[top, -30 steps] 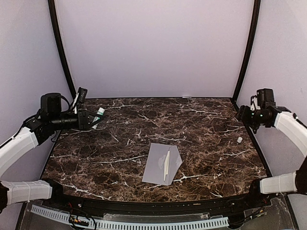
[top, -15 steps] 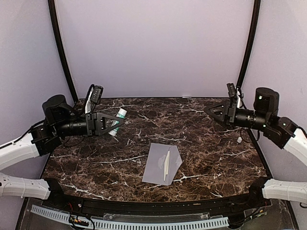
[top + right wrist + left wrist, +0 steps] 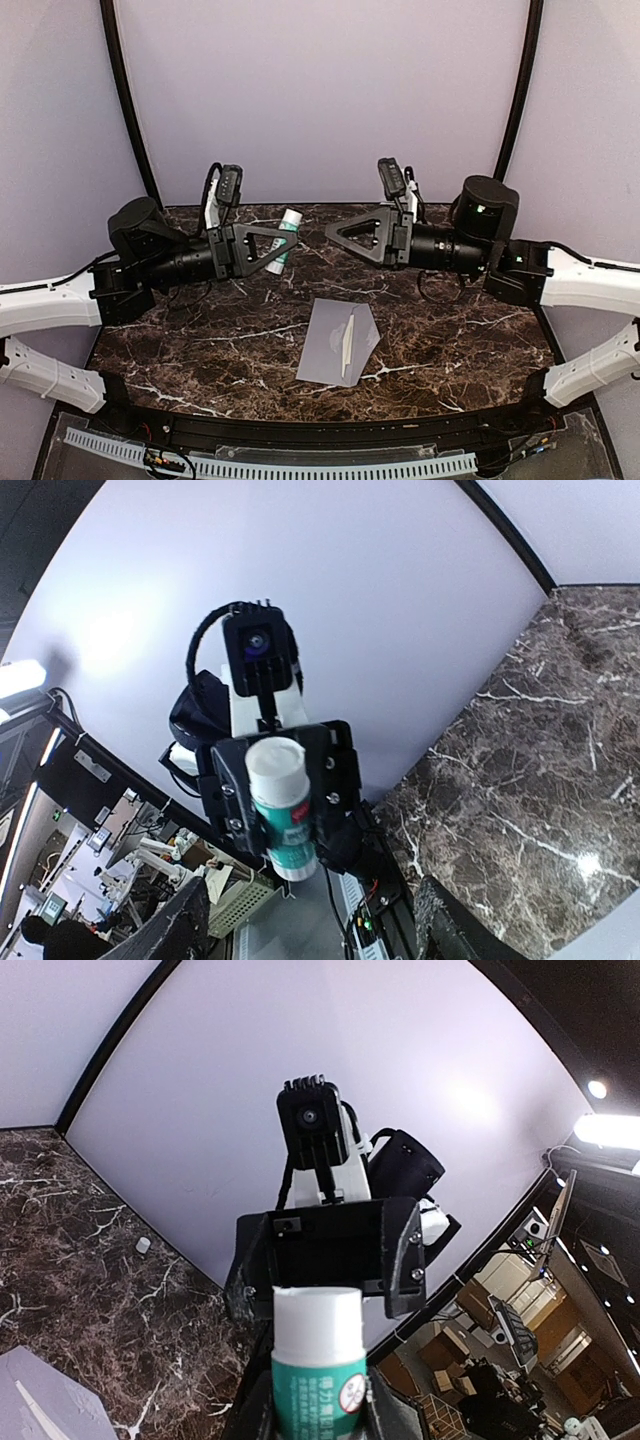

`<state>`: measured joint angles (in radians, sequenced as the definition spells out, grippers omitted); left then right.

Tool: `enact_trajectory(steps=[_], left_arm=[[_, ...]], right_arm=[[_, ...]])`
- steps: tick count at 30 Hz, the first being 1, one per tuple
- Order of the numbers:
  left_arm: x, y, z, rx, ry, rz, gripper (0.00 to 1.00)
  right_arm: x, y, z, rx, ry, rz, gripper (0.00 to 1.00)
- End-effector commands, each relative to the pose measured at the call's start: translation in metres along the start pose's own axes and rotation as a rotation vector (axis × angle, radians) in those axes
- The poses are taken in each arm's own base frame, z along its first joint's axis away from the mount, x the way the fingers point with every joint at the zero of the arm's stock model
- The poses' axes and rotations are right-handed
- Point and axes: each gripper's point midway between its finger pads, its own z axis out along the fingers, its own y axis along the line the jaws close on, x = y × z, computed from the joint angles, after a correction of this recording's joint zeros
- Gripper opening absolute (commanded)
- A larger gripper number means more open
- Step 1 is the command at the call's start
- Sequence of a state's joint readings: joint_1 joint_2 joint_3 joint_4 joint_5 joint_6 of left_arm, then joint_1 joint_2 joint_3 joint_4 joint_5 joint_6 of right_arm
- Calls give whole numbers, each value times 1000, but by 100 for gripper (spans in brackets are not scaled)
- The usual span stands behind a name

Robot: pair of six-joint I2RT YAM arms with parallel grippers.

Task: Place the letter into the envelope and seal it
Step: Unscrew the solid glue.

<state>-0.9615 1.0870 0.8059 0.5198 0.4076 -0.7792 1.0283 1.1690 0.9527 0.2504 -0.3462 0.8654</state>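
Observation:
I should hold the white upper end of the glue stick [image 3: 281, 244] with my right gripper while my left gripper, now holding it around its middle, moves to its lower end [image 3: 275, 267].
The grey envelope [image 3: 335, 340] lies flat on the marble table [image 3: 200, 340], near the front middle. The letter [image 3: 347, 343], folded to a narrow pale strip, rests on top of it. In the left wrist view a corner of the envelope [image 3: 45, 1400] shows at the lower left. My left gripper [image 3: 288, 240] hovers above the table, shut on a green-and-white glue stick [image 3: 288, 232] whose white end points to the back. Facing it at about the same height, my right gripper [image 3: 338, 232] stands open and holds nothing. In the right wrist view the glue stick [image 3: 282, 810] shows upright, from the side, beyond my open right gripper [image 3: 315, 930].
A small white cap [image 3: 143, 1245] lies on the table by the right wall. Black frame posts [image 3: 128, 110] rise at the back corners, against pale walls. Both forearms stretch across the back half of the table, above the envelope.
Both arms have swung in from the side walls toward the middle and now face each other. The left gripper carried the glue stick along. Envelope and letter have not moved.

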Motion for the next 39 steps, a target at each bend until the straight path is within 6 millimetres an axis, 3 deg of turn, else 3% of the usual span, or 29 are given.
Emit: enact_trajectory(steps=[1,8,20,28,29,31,34,36,39], left_arm=[[-27,-22,4,59,-87,22,1],[-21,-29,13,110,-52,5,1],[-12,-32,23,153,-17,-26,1],[-7,-29,32,161,12,-42,1],[-7,-28,32,157,14,-43,3],[-5,-26,32,150,23,-43,19],[0,-23,31,127,46,-40,52],[5,-18,29,102,69,-47,64],[18,-18,21,105,111,-64,73]], right_arm=[[-34,47,12,-141,-121,-61,65],[-35,46,27,-131,-111,-65,49],[-30,48,40,-157,-59,-79,37],[-28,45,38,-144,-56,-75,14],[-29,45,37,-142,-60,-74,11],[-30,42,36,-126,-66,-71,9],[-32,37,34,-86,-67,-66,8],[-34,33,31,-60,-63,-65,6],[-39,29,24,-37,-62,-66,5]])
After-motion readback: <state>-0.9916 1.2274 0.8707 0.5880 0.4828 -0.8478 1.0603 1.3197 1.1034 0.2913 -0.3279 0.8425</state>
